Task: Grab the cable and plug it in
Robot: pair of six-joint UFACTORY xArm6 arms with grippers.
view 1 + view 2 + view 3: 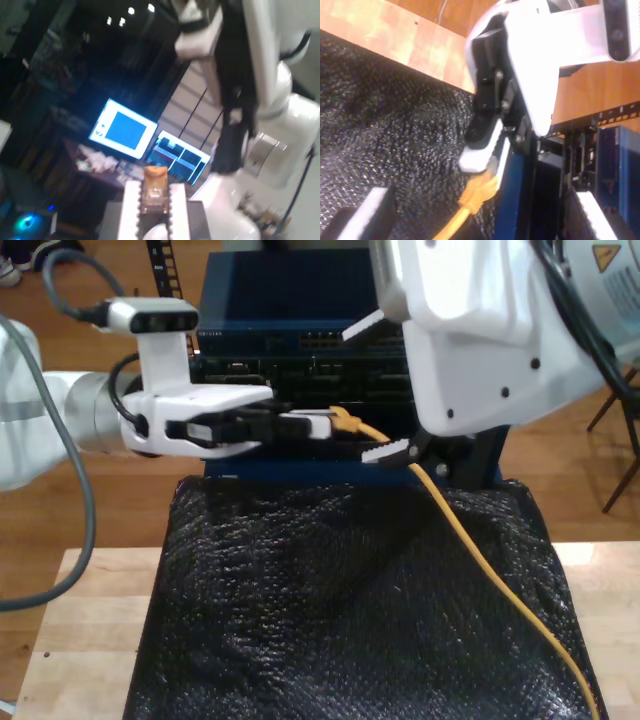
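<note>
The orange-yellow cable lies in loose curves over the black mat, so it will come along freely up to the blue switch when I carry its plug.
The orange-yellow cable runs over the black mat from the exterior view's lower right up to the rack front. Its clear plug with an orange boot sits pinched between white fingers. My first gripper reaches in level from the exterior view's left and is shut on that plug. It shows again in image2, with the cable trailing from it. My second gripper hangs from the big white arm at the exterior view's upper right. It is open, with one white finger beside the cable and the other apart above.
A rack of blue and black network switches stands behind the mat, with rows of ports. The black textured mat covers a wooden table. Lit monitors and the other white arm lie beyond the plug.
</note>
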